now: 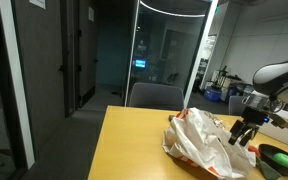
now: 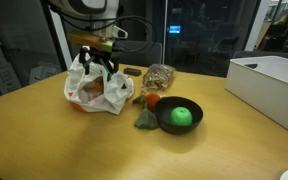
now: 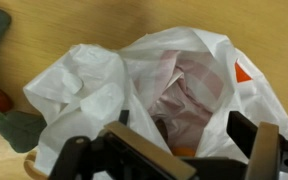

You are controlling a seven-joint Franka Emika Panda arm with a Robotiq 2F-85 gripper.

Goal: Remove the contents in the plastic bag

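Observation:
The bag's white flap (image 3: pixel 127 92) hangs over the brown thing (image 3: pixel 162 126) deep inside. I should lower my gripper past the flap into the bag's opening before gripping the brown thing.
A white plastic bag (image 1: pixel 199 140) with orange print lies crumpled on the wooden table, seen in both exterior views (image 2: pixel 96 88). In the wrist view its mouth (image 3: pixel 179 85) gapes open, showing pinkish folds inside and a small orange thing (image 3: pixel 184 150) deep down. My gripper (image 2: pixel 101 68) hangs just above the bag's top, with its fingers spread apart. In the wrist view the fingers (image 3: pixel 199 145) straddle the bag's opening and hold nothing. It also shows in an exterior view (image 1: pixel 244 132).
A black bowl (image 2: pixel 181 116) with a green thing in it stands beside the bag, with a red thing (image 2: pixel 153 100) and a dark green thing (image 2: pixel 144 120) next to it. A clear packet (image 2: pixel 160 77) lies behind. A white bin (image 2: pixel 269 85) stands at the table's end.

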